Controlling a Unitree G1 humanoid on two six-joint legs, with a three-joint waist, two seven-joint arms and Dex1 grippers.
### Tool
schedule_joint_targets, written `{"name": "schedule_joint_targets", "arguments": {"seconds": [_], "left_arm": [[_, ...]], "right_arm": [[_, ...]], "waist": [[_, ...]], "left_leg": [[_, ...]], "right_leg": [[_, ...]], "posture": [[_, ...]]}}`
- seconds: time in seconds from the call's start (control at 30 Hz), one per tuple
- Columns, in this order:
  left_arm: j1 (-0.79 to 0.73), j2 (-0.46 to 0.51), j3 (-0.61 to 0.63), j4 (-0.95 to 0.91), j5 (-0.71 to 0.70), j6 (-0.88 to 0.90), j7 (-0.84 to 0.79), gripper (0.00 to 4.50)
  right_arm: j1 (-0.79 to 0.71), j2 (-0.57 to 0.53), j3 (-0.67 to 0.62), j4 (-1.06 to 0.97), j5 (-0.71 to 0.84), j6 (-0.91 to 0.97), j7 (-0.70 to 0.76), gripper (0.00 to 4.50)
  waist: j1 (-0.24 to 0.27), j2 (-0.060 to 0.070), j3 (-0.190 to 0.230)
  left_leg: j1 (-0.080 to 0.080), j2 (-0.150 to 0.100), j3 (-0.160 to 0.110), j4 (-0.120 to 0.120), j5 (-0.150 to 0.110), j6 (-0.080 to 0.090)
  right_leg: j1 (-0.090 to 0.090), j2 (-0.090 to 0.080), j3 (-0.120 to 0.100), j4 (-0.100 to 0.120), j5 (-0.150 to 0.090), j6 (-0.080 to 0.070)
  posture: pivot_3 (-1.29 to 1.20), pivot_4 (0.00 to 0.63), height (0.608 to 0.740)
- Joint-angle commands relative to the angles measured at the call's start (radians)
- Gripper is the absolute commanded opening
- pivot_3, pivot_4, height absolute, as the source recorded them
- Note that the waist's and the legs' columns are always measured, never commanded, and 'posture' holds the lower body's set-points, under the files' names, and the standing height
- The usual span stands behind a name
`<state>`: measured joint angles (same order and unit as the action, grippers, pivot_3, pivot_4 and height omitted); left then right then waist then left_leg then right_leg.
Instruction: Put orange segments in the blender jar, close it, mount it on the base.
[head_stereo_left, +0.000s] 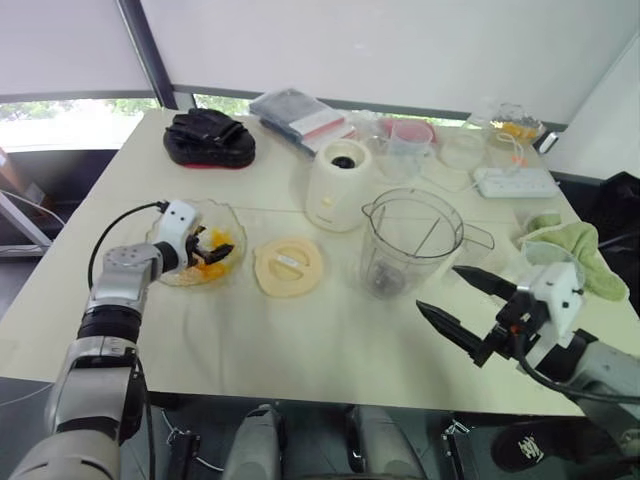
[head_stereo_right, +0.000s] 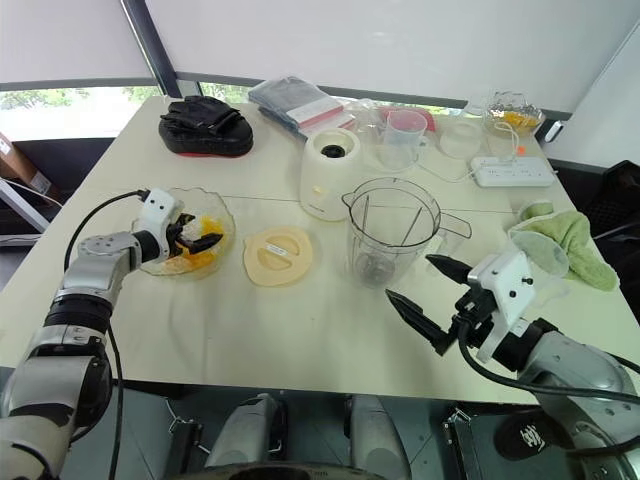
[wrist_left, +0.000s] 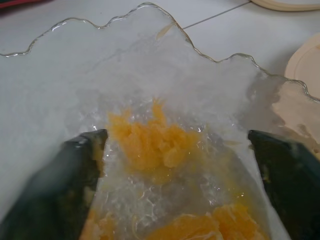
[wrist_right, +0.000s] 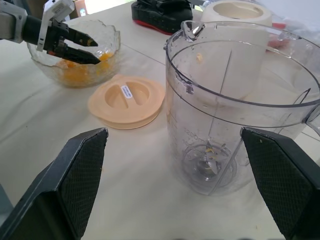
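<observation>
The frayed orange segment (wrist_left: 150, 140) is low and off center in the gap between my fingers, so I need my left gripper to reach deeper around the segment's middle (wrist_left: 154, 150) before it closes.
The orange segments (wrist_left: 155, 142) lie in a scalloped clear glass dish (head_stereo_left: 232, 215) at the table's left. My left gripper (head_stereo_left: 212, 250) reaches into that dish, open, with a finger on each side of the fruit and nothing gripped. The empty blender jar (head_stereo_left: 410, 245) stands upright in the middle, its dark blade hub at the bottom. The cream-white base (head_stereo_left: 338, 185) stands just behind it to the left. A flat pale-yellow lid (head_stereo_left: 288, 266) lies between dish and jar. My right gripper (head_stereo_left: 438, 288) hovers open in front of the jar, holding nothing.
A black pad (head_stereo_left: 208, 138) lies at the back left and plastic bags (head_stereo_left: 300, 118) at the back middle. A clear cup (head_stereo_left: 405, 140) stands behind the base, with a pink-red object behind it. At the right are a white power strip (head_stereo_left: 515, 182) and a green cloth (head_stereo_left: 575, 250).
</observation>
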<state>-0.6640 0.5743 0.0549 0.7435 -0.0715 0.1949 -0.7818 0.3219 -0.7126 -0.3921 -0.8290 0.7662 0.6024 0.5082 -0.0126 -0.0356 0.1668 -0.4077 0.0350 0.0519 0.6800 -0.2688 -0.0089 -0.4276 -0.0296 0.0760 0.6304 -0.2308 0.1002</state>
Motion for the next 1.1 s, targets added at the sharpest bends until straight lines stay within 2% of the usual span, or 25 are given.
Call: {"name": "schedule_joint_targets", "arguments": {"seconds": [0.03, 0.57, 0.77, 1.1], "left_arm": [[-0.051, 0.018, 0.002, 0.029, 0.010, 0.014, 0.015, 4.48], [-0.242, -0.078, -0.078, 0.405, 0.133, -0.111, 0.145, 4.48], [-0.265, -0.092, -0.071, 0.465, 0.143, -0.122, 0.187, 4.48], [-0.265, -0.126, -0.012, 0.492, 0.094, -0.032, 0.194, 4.48]], "right_arm": [[0.008, 0.022, 0.006, -0.031, -0.012, -0.020, -0.013, 4.50], [0.055, 0.067, 0.005, -0.079, -0.044, -0.029, -0.054, 4.50], [0.068, 0.061, -0.015, -0.094, -0.035, -0.022, -0.059, 4.50], [0.057, 0.026, -0.053, -0.087, -0.012, -0.002, -0.043, 4.50]], "waist": [[0.000, 0.000, 0.000], [0.002, 0.000, 0.000], [0.007, 0.000, 0.000], [0.007, 0.002, -0.002]], "left_leg": [[0.000, 0.000, 0.000, 0.000, 0.000, 0.000], [-0.001, -0.001, 0.000, 0.000, 0.000, 0.000], [-0.001, -0.001, 0.000, 0.000, 0.000, 0.000], [0.000, -0.001, -0.001, 0.000, 0.000, 0.000]], "right_leg": [[0.000, 0.000, 0.000, 0.000, 0.000, 0.000], [0.000, 0.000, -0.001, 0.000, 0.000, 0.000], [0.000, 0.000, -0.001, 0.000, 0.000, 0.000], [0.001, 0.000, -0.001, 0.000, 0.000, 0.000]], "posture": [[0.00, 0.150, 0.740], [0.00, 0.150, 0.740], [0.00, 0.150, 0.740], [0.00, 0.150, 0.740]]}}
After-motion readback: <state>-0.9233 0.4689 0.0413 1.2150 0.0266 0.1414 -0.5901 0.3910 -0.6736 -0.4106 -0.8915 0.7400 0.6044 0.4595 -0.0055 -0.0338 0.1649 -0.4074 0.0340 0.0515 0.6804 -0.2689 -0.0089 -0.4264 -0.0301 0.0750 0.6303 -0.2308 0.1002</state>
